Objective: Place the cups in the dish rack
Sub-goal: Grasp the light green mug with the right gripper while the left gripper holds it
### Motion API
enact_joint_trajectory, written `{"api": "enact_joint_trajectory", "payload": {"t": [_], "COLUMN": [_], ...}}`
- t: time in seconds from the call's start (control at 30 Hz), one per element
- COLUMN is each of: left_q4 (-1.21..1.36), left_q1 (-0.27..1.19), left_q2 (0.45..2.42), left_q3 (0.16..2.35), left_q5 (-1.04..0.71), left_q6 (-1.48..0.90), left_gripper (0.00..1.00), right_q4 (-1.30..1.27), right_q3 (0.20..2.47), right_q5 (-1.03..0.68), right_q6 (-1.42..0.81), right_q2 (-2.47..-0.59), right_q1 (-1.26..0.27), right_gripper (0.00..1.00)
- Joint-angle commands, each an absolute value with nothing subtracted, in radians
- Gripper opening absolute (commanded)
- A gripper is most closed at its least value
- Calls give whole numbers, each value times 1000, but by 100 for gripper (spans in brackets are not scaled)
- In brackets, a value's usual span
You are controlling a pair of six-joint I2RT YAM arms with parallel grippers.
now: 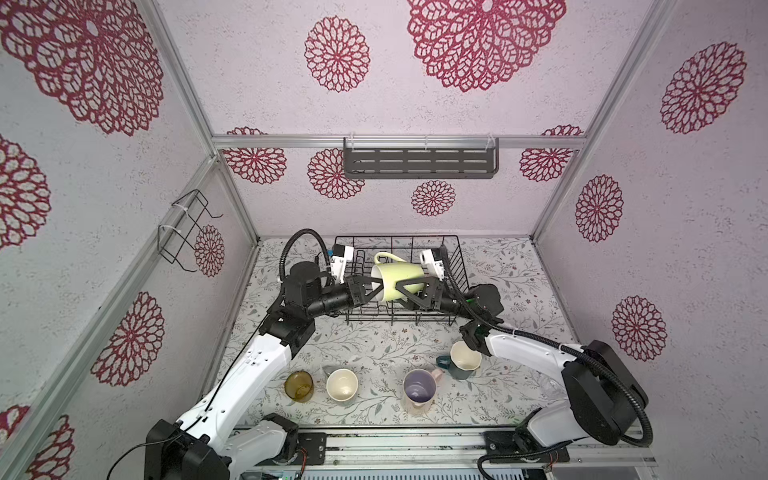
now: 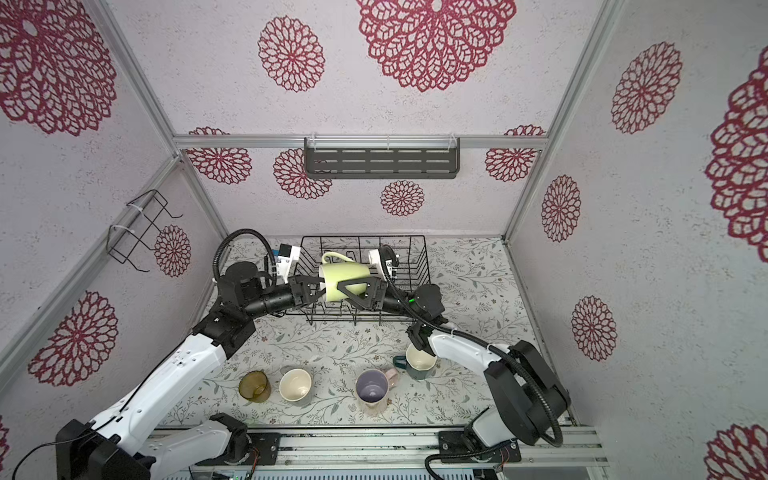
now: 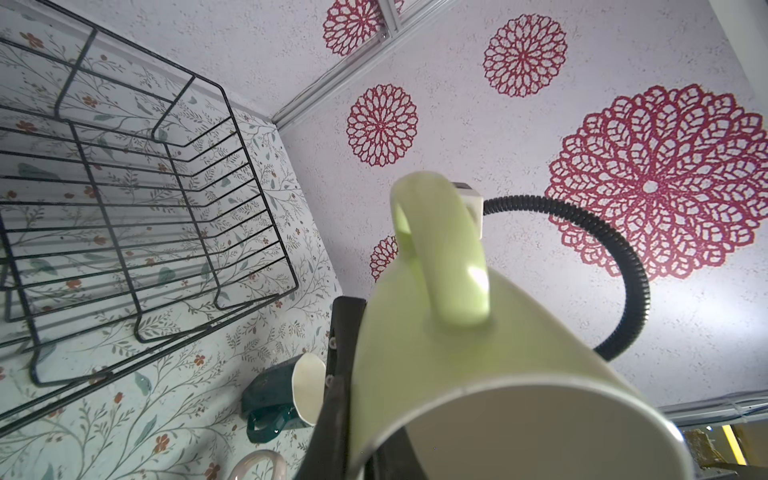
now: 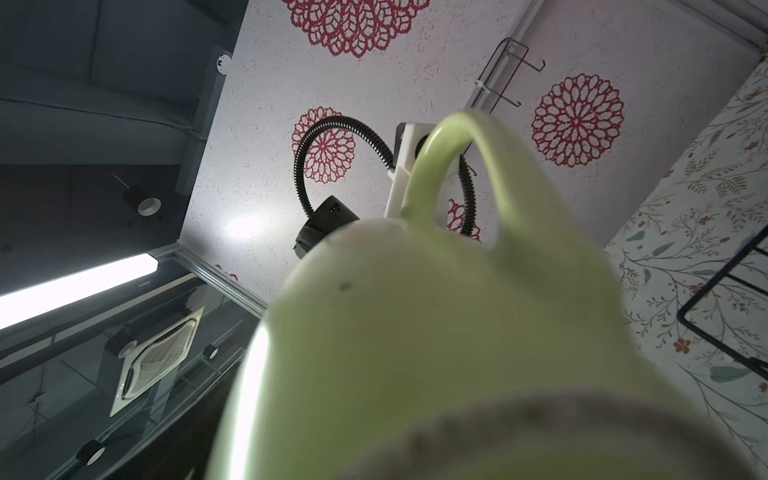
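The lime-yellow cup is held by its rim (image 1: 375, 276) in my left gripper. My right gripper should take its base end (image 1: 420, 271) and place it opening down in the rack.
A lime-yellow cup (image 1: 399, 278) (image 2: 347, 276) with a handle hangs on its side over the black wire dish rack (image 1: 415, 241) (image 2: 361, 237), mouth toward the left. My left gripper (image 1: 374, 289) (image 2: 322, 291) is shut on its rim; one finger (image 3: 338, 374) lies outside the wall and the other is inside. My right gripper (image 1: 401, 296) (image 2: 345, 296) stands wide open with its fingers straddling the cup's base end (image 4: 415, 332). On the table near the front stand an amber glass (image 1: 298, 385), a cream-lined grey tumbler (image 1: 342, 384), a pink mug (image 1: 419, 390) and a dark teal mug (image 1: 463, 359) (image 3: 274, 390).
A grey slotted shelf (image 1: 419, 162) hangs on the back wall and a small black wire bracket (image 1: 187, 228) on the left wall. Patterned walls close in the table on three sides. The right forearm (image 1: 523, 349) passes just behind the teal mug.
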State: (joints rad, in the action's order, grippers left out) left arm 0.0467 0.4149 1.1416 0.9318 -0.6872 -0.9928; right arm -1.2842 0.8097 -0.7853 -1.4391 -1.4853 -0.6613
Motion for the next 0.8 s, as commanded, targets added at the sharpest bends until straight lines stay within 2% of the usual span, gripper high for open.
{"api": "enact_joint_trajectory", "payload": {"t": [0.0, 0.3, 0.53, 0.77], "left_q4": [174, 180, 164, 266], "left_q1": [440, 437, 436, 440], "left_q2": [1148, 1175, 1173, 1232], "left_q3": [946, 954, 939, 925], "left_q5": [-728, -738, -646, -668], "left_q6": [-1012, -1025, -1013, -1094], "left_gripper": [0, 0, 0, 0], "right_q4": [-1429, -1389, -1433, -1492], "right_q3": [868, 910, 890, 895], "right_q5": [-790, -770, -674, -659], "right_q6": [-1487, -1509, -1567, -1606], "right_q2": [-1506, -1563, -1570, -1604], "right_q1": [-667, -652, -607, -624], "right_gripper": [99, 99, 99, 90]}}
